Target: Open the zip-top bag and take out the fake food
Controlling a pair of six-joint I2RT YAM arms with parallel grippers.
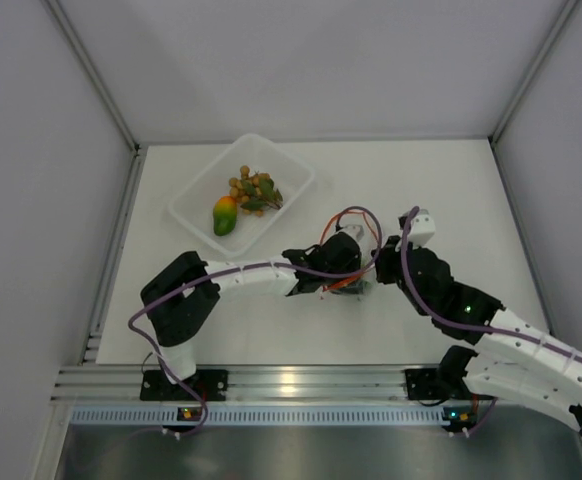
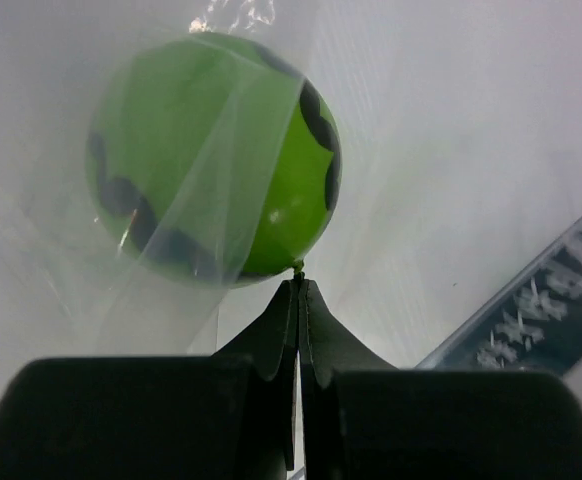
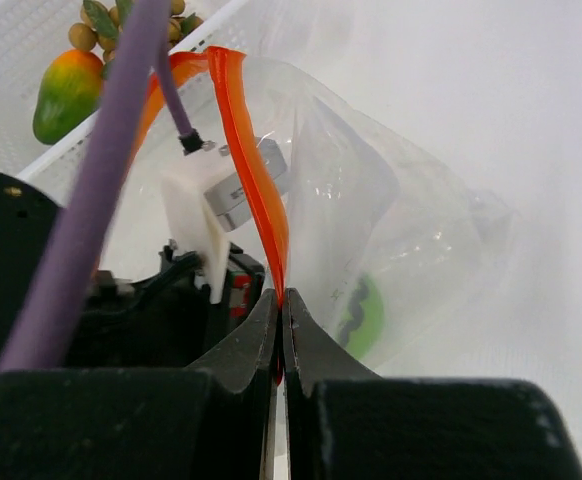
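Observation:
Bag film hangs over the green ball (image 2: 186, 165) at my left gripper's fingers. My right gripper should pull the bag's orange strip (image 3: 255, 180) aside as the ball comes out.
The zip-top bag (image 3: 391, 200) is clear and crinkly, with its orange zip strip (image 3: 256, 170) standing up from the table. My right gripper (image 3: 281, 295) is shut on that strip. Inside the bag lies the green ball (image 2: 221, 150) with dark marks, partly behind plastic film. My left gripper (image 2: 299, 282) reaches into the bag mouth, jaws shut, its tips pinching a tiny nub at the ball's lower edge. From above, both wrists meet at the table's middle, over the bag (image 1: 354, 287). The mango (image 1: 225, 215) and the ball cluster with leaves (image 1: 254, 190) lie in the tray.
The rigid white tray (image 1: 296, 172) sits at the back left, a short way behind the left wrist. White walls enclose the table on three sides. An aluminium rail (image 1: 291, 380) runs along the near edge by the arm bases.

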